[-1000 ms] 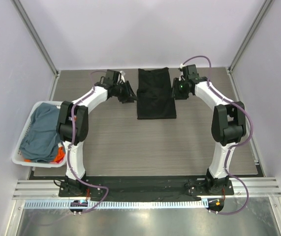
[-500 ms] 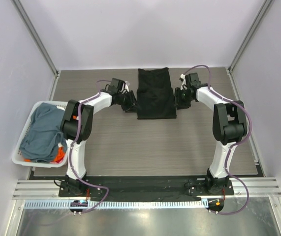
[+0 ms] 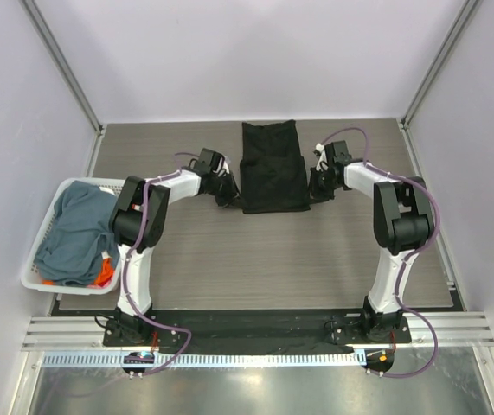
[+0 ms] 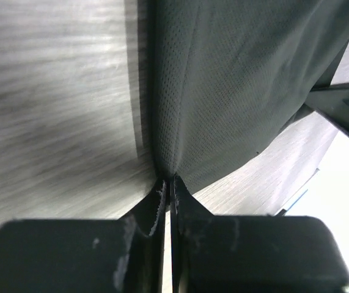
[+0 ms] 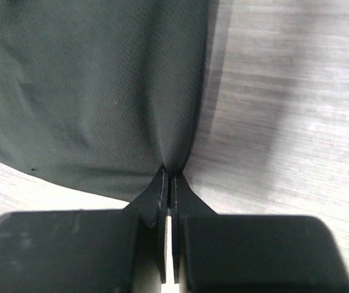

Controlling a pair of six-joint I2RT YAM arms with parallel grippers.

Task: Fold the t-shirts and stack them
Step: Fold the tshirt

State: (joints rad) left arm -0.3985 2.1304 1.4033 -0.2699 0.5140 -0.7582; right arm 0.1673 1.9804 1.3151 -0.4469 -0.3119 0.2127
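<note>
My two grippers should first slide the black t-shirt toward me, because it lies near the table's back edge. Then they should take the t-shirt's front corners (image 3: 305, 207) to fold.
A black t-shirt (image 3: 272, 169) lies folded into a broad, rough rectangle at the back middle of the table. My left gripper (image 3: 232, 196) is shut on its left edge near the front corner; the left wrist view shows the black cloth (image 4: 223, 91) pinched at the fingertips (image 4: 168, 182). At the opposite front corner, my right gripper (image 3: 313, 192) is shut on the right edge, with the cloth (image 5: 101, 85) drawn into the closed fingertips (image 5: 168, 172). A slate blue-grey t-shirt (image 3: 73, 229) and an orange one (image 3: 104, 275) lie heaped in the basket.
The white lattice-sided basket (image 3: 41, 238) stands at the table's left edge beside the left arm. Purple cables loop along both arms. Metal frame posts rise at the back corners, and pale walls close in the table on three sides.
Both grippers moved toward me along the black t-shirt's side edges, dropped to its front corners, and closed on the cloth.
</note>
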